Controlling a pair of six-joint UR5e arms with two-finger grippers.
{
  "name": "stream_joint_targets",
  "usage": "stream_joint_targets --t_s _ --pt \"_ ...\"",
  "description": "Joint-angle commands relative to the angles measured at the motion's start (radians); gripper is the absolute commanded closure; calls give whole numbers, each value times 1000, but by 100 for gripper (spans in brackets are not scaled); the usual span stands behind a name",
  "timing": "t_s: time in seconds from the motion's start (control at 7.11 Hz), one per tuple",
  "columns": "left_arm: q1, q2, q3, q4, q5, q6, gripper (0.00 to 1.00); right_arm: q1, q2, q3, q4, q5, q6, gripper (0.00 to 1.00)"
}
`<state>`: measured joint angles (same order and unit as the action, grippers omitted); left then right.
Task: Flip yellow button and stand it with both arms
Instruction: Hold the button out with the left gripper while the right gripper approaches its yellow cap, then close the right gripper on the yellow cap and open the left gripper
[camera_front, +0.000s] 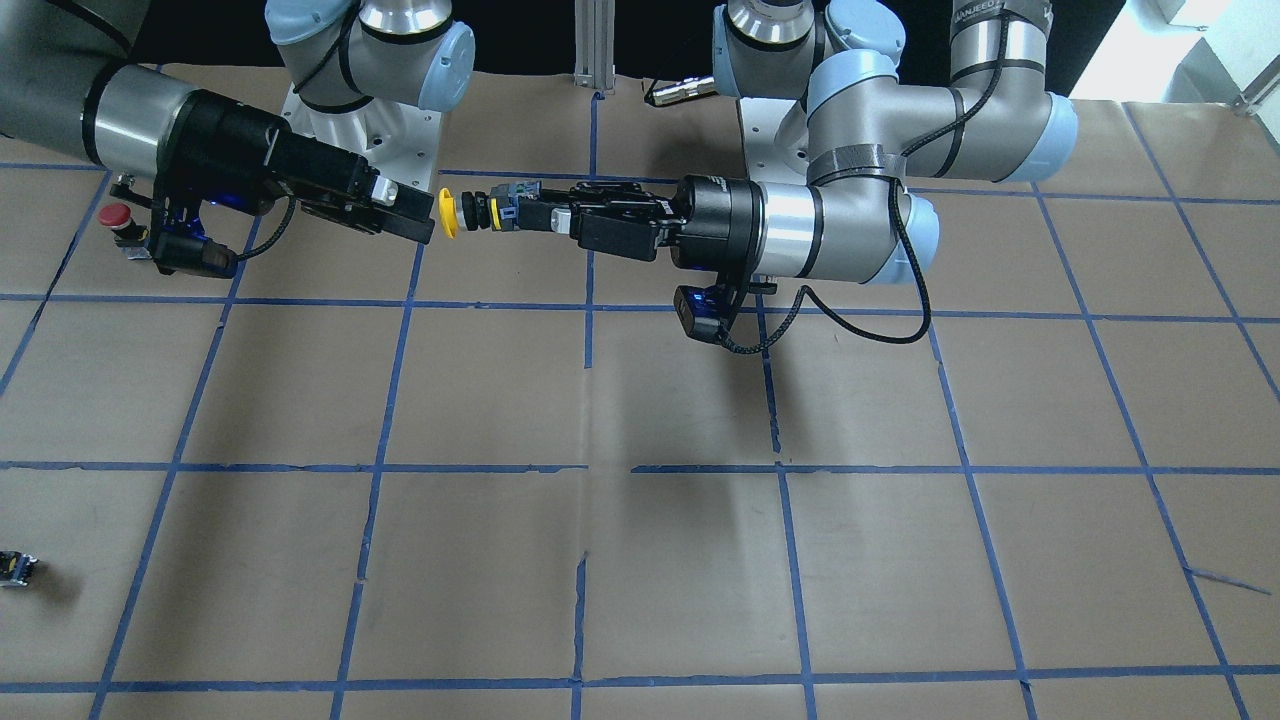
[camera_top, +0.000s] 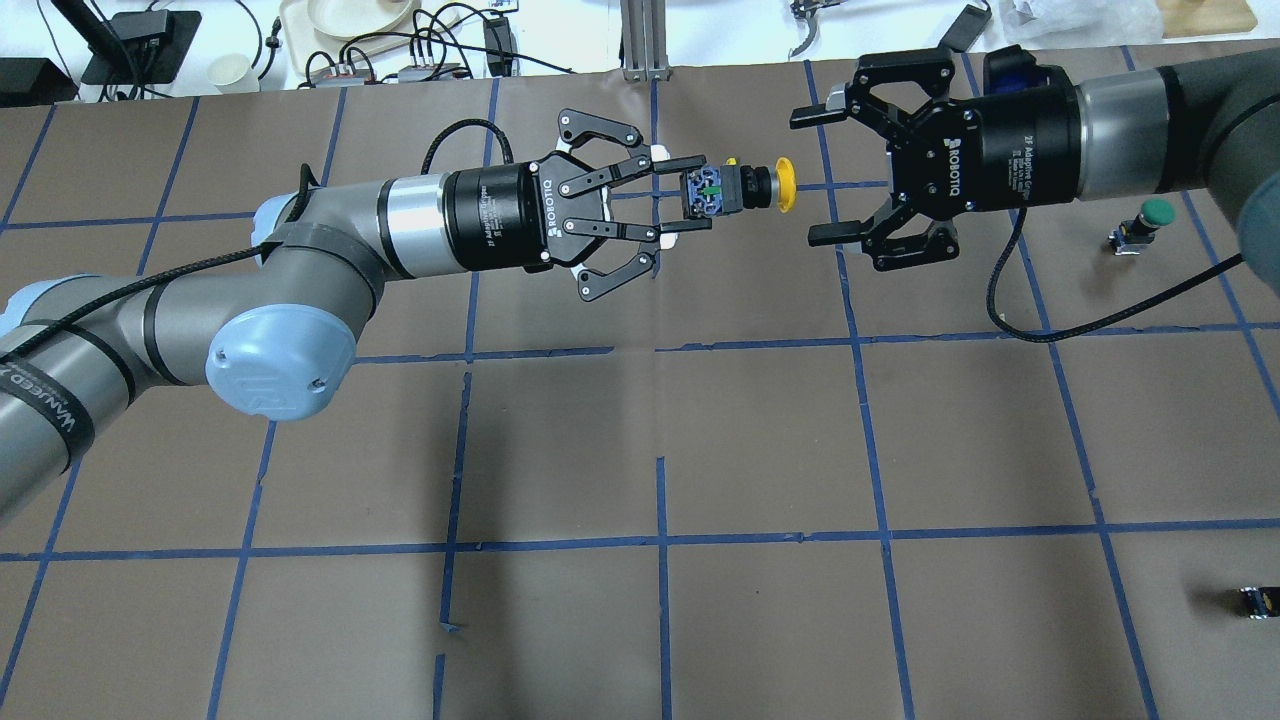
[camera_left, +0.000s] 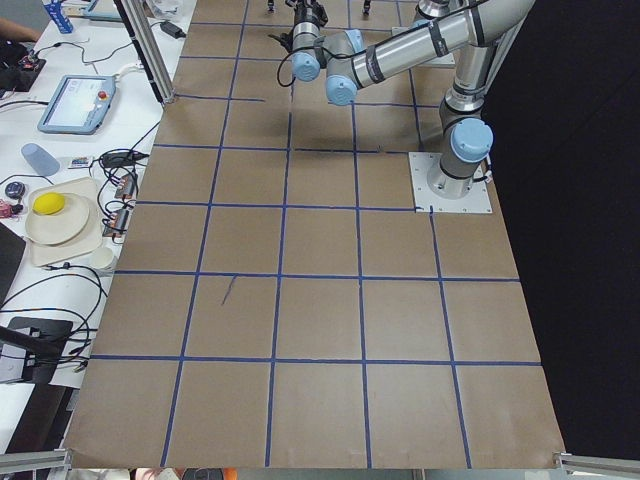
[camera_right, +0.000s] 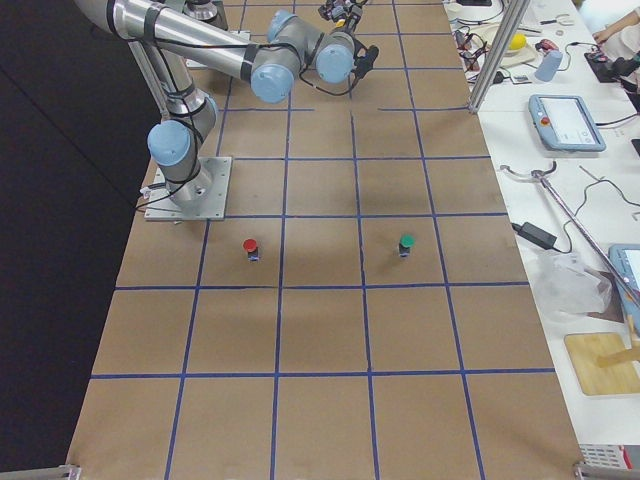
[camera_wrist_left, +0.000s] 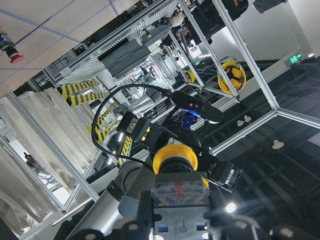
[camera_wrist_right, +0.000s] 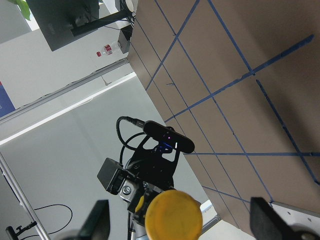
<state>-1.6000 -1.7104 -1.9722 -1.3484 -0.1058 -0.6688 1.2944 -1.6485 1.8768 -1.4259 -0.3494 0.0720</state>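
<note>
A black neck (camera_front: 475, 211) connects the button's yellow cap to the block base (camera_front: 519, 206), so the base will come along in one piece when the robot carries the cap.
The yellow button (camera_top: 770, 187) is held level in the air, its yellow cap pointing at my right gripper. My left gripper (camera_top: 698, 194) is shut on its black-grey block base. In the front view the button (camera_front: 470, 214) sits at the tip of the left gripper (camera_front: 530, 215). My right gripper (camera_top: 822, 178) is open, its fingers on either side of the cap's line, a short gap from the cap. The right wrist view shows the cap (camera_wrist_right: 174, 216) centred between the two spread fingers (camera_wrist_right: 97, 222). The left wrist view shows the button (camera_wrist_left: 176, 165) from behind.
A red-capped button (camera_front: 118, 218) stands on the table under the right arm. A green-capped button (camera_top: 1150, 216) stands at the right. The brown table (camera_top: 660, 440) carries blue tape lines.
</note>
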Motion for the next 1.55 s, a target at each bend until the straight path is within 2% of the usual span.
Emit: stream_joint_targets --t_s 0.0,0.14,0.28,0.42,0.7,0.84,0.98,1.12,1.27,1.41 --pt "0 5 1 0 0 -12 99 13 -4 2 -1 3 0 7" --pt "0 5 1 0 0 -15 99 14 -4 -1 -2 4 -3 48" --pt "2 2 -1 0 0 -14 99 14 -4 -7 -2 4 -3 74" --pt "2 0 -1 0 0 -14 99 14 -5 -10 -2 4 -3 91" --pt "2 5 1 0 0 -15 98 14 -5 -11 -7 4 -3 93" --pt "3 5 1 0 0 -15 92 14 -7 -13 -8 6 -3 93" --pt "3 8 1 0 2 -17 42 14 -11 -16 -8 9 -3 93" --pt "5 17 3 -2 3 -23 1 14 -11 -22 -8 9 -1 93" --pt "3 18 4 17 3 -81 0 14 -11 -22 -8 9 -1 93" --pt "5 11 3 105 9 -160 0 11 -7 -31 -10 4 -1 92"
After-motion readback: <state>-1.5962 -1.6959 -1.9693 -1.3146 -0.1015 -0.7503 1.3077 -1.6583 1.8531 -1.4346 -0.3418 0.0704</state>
